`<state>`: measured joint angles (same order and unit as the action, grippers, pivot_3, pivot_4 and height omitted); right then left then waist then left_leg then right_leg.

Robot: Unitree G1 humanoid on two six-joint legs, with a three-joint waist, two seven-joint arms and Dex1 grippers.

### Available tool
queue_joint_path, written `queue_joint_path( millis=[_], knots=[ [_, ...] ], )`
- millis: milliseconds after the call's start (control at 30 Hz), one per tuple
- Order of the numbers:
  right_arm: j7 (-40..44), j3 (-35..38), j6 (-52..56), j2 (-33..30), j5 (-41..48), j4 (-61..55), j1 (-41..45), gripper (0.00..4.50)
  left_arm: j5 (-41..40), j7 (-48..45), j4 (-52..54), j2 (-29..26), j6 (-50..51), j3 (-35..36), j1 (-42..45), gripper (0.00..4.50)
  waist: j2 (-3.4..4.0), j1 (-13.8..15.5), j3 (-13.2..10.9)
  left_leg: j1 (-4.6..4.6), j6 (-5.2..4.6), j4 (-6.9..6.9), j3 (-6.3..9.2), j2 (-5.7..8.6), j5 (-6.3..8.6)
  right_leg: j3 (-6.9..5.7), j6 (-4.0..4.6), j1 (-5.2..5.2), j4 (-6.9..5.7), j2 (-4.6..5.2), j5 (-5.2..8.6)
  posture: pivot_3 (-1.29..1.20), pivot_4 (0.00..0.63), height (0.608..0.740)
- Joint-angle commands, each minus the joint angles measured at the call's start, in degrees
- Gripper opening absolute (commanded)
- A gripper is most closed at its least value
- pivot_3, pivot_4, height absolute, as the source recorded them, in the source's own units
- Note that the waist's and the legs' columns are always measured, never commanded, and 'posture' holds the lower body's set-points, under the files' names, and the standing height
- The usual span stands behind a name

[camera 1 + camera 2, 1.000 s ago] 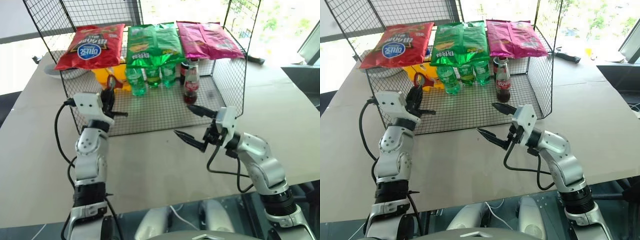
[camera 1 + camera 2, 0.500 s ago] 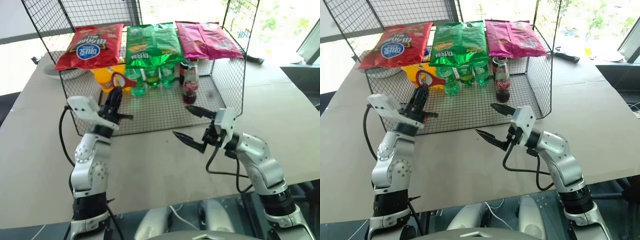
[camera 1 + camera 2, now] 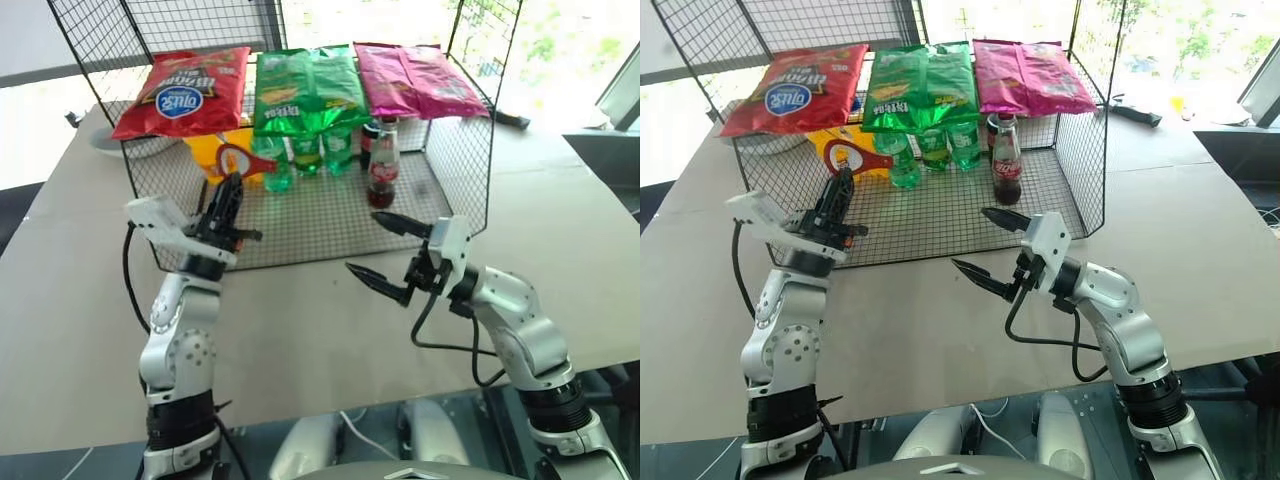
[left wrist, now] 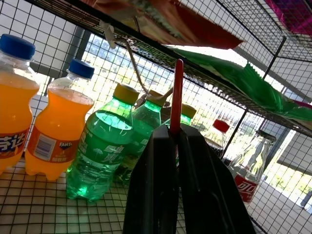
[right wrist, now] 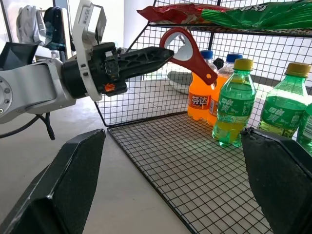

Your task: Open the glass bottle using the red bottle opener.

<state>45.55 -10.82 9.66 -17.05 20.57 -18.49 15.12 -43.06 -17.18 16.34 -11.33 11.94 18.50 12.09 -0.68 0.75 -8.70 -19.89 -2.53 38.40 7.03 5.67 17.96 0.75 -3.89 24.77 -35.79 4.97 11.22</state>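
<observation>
The bottle opener's handle [image 5: 208, 74] reaches out beyond the fingers of the robot's left gripper, so the red bottle opener [image 5: 188, 54] will come loose with its ring head clear when the robot pulls.
The glass bottle [image 3: 382, 170] of dark cola stands upright on the wire rack's floor, right of the green bottles; it also shows in the left wrist view [image 4: 251, 165]. My left gripper [image 3: 233, 187] is shut on the edge of the red bottle opener [image 3: 245, 158]'s ring head, which sticks up past the fingertips, in front of the rack's left part. The right wrist view shows the red bottle opener [image 5: 187, 48] and the left gripper [image 5: 146, 56] side-on. My right gripper [image 3: 385, 250] hangs open and empty in front of the rack, below the bottle.
The wire rack [image 3: 455, 190] carries red [image 3: 185, 90], green [image 3: 305, 88] and pink [image 3: 415, 80] snack bags on top. Green bottles [image 3: 305, 152] and orange bottles [image 4: 53, 131] stand inside. A white bowl [image 3: 115, 143] lies at the back left. Bare tabletop [image 3: 300, 330] lies in front.
My left wrist has rolled, turning the opener so its ring head shows, and the hand has drawn slightly back and up. The right arm has stayed still.
</observation>
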Motion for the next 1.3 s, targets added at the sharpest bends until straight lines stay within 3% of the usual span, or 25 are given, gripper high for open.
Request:
queue_joint_path(
  millis=[33, 267, 467, 800, 1000, 1300],
  knots=[
    [-0.06, 0.22, -1.40, 0.16, 0.19, -0.60, 0.54, 4.50, -3.43, 1.57, 1.42, -0.23, -0.37, 3.38, 2.12, 0.04, 0.00, -0.02, 0.00, 0.00, 0.00, 0.00, -0.01, 0.00, 0.00, 0.01, 0.00, 0.00, -0.01, 0.00, 0.00, 0.00, 0.150, 0.740],
    [-0.07, 0.15, -1.89, 0.27, -0.01, -0.34, 0.54, 4.50, -5.29, 0.97, 0.97, -0.46, 1.18, 3.96, 1.70, 0.04, -0.01, 0.01, 0.00, 0.00, 0.00, 0.00, -0.03, 0.01, 0.00, 0.02, 0.00, 0.00, 0.00, 0.00, 0.00, 0.00, 0.150, 0.740],
    [-0.23, 1.03, -0.15, -0.86, 0.18, 0.33, 1.43, 4.50, -12.24, -4.60, 4.32, -1.71, 10.02, -0.98, -3.21, 0.04, -0.01, -0.09, 0.00, 0.01, 0.00, 0.00, -0.03, 0.01, 0.00, 0.03, 0.00, 0.00, 0.00, -0.01, 0.00, 0.00, 0.150, 0.740],
    [2.39, 0.12, 26.32, -7.68, 12.82, -5.04, 4.40, 4.50, -22.34, -12.61, 7.24, -6.94, 24.09, -7.54, -8.02, 0.04, 0.01, -0.15, -0.01, 0.01, -0.01, -0.01, -0.04, -0.01, 0.00, 0.07, 0.02, 0.01, -0.01, -0.01, 0.00, 0.00, 0.150, 0.740],
    [5.26, 2.11, 41.16, -13.01, 22.19, -4.71, 8.39, 4.50, -28.40, -19.76, 9.29, -12.76, 32.49, -10.59, -10.21, 0.04, 0.02, -0.10, -0.02, 0.00, -0.01, -0.04, -0.02, -0.01, 0.01, 0.05, 0.02, 0.01, 0.01, 0.00, 0.01, 0.00, 0.150, 0.740],
    [11.90, 2.28, 50.82, -18.71, 30.03, -3.59, 12.97, 4.50, -28.35, -22.87, 9.49, -15.24, 35.03, -11.85, -10.66, 0.04, 0.01, 0.00, -0.02, -0.04, -0.03, -0.04, -0.01, -0.01, 0.01, 0.03, 0.02, 0.01, 0.06, 0.05, 0.01, 0.00, 0.150, 0.740]
  ],
)
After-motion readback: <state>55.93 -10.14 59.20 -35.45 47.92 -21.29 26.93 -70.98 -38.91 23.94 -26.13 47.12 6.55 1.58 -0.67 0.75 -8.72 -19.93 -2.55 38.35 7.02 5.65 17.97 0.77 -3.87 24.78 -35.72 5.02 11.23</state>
